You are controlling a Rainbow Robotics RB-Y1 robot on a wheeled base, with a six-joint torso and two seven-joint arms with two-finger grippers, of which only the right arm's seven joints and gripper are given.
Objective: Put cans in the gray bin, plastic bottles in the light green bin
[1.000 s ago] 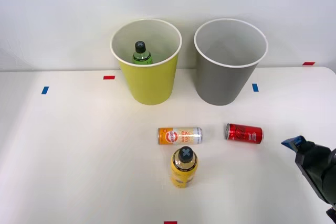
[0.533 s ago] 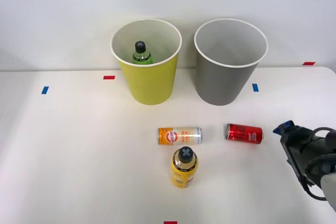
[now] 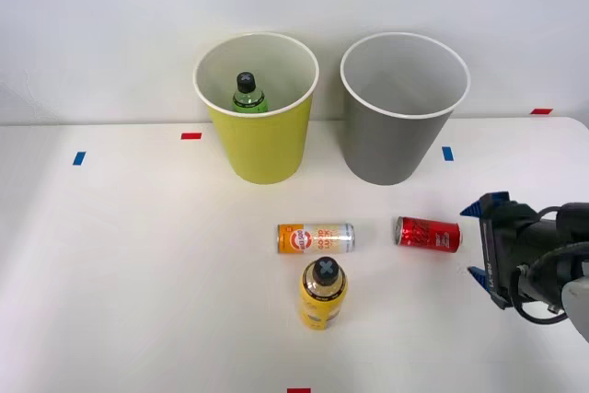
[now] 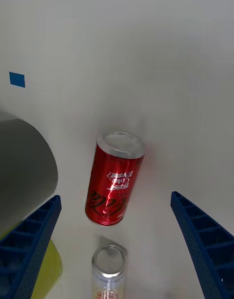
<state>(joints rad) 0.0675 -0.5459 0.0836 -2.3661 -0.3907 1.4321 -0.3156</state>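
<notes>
The gray bin's tall near side (image 3: 387,148) blocks the view of the bin's bottom. The red can (image 3: 428,234) will therefore go down out of sight when I drop it in.
A red can (image 3: 428,233) (image 4: 114,179) lies on its side on the white table, right of centre. An orange-and-white can (image 3: 316,238) (image 4: 108,274) lies on its side to its left. In front of that one stands a yellow bottle (image 3: 323,293) with a black cap. The green bottle (image 3: 247,95) stands inside the light green bin (image 3: 258,140). To that bin's right is the gray bin (image 3: 396,140) (image 4: 22,167). My right gripper (image 3: 476,241) (image 4: 117,252) is open, just right of the red can and facing it, with nothing between its fingers.
Small blue tape marks (image 3: 447,153) (image 4: 17,79) and red tape marks (image 3: 190,135) dot the table. A white wall rises behind the bins. The table's right edge runs close behind my arm.
My right gripper has moved left toward the red can and turned so its open fingers face it. The cans and bottles have not moved.
</notes>
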